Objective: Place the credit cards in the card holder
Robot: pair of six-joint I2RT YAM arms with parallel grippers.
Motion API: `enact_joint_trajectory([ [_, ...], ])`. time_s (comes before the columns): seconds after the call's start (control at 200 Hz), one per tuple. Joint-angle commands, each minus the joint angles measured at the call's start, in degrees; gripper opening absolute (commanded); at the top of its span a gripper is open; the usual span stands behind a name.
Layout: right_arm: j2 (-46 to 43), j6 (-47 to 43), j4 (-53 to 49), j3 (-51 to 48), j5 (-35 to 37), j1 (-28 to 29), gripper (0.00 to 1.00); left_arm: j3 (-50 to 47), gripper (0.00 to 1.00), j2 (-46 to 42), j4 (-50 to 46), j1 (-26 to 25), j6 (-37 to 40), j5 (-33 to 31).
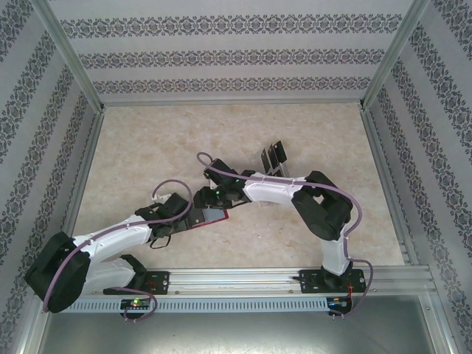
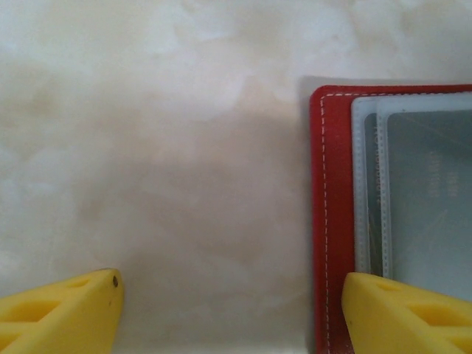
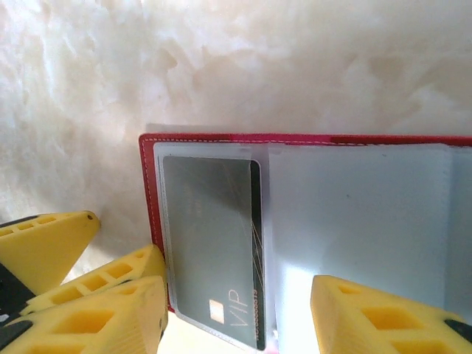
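Note:
Next, my right gripper folds the empty clear sleeve [image 3: 361,214] over the dark grey credit card before getting another card, because the dark grey credit card already fills the end sleeve [image 3: 210,232].
The red card holder [image 3: 150,214] lies open on the table, grey clear sleeves up. A dark grey credit card [image 3: 210,243] marked VIP sits in its end sleeve. My right gripper [image 3: 240,291] hovers low over that sleeve, open, one finger off each long side of the card, neither touching it. My left gripper [image 2: 232,284] is open too. Its right finger [image 2: 405,313] lies over the card holder's [image 2: 332,184] stitched edge, and its left finger is over bare table. From above, both grippers [image 1: 193,214] [image 1: 214,203] meet at the card holder [image 1: 217,217]. More dark credit cards [image 1: 273,156] stand behind.
The remaining cards stand upright in a clear rack [image 1: 279,168] just behind the right arm's forearm. Patterned walls and metal rails [image 1: 383,184] enclose the marbled table [image 1: 147,147]. In the right wrist view the left gripper's yellow fingers [image 3: 44,247] crowd the card holder's end.

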Motion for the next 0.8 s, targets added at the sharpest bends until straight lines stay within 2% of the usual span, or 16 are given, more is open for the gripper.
enact_joint_trajectory([
  [0.0,-5.08,-3.06,-3.14,-1.04,3.50,-1.05,0.55,-0.05,0.78,0.82,2.33,-1.23,-2.84,0.12],
  [0.175,-6.30,-9.88,-12.76,2.10,11.58,-2.29,0.55,-0.61,0.78,1.10,3.14,-1.21,-2.92,-0.05],
  [0.27,-4.98,-12.26,-14.95,4.03,13.06,-2.65,0.55,-0.58,0.78,1.21,3.31,-1.24,-2.74,-0.14],
  [0.794,6.21,-12.77,-14.26,12.03,8.63,-2.58,0.55,-0.41,0.78,0.92,3.05,-1.24,-2.48,-0.67],
])
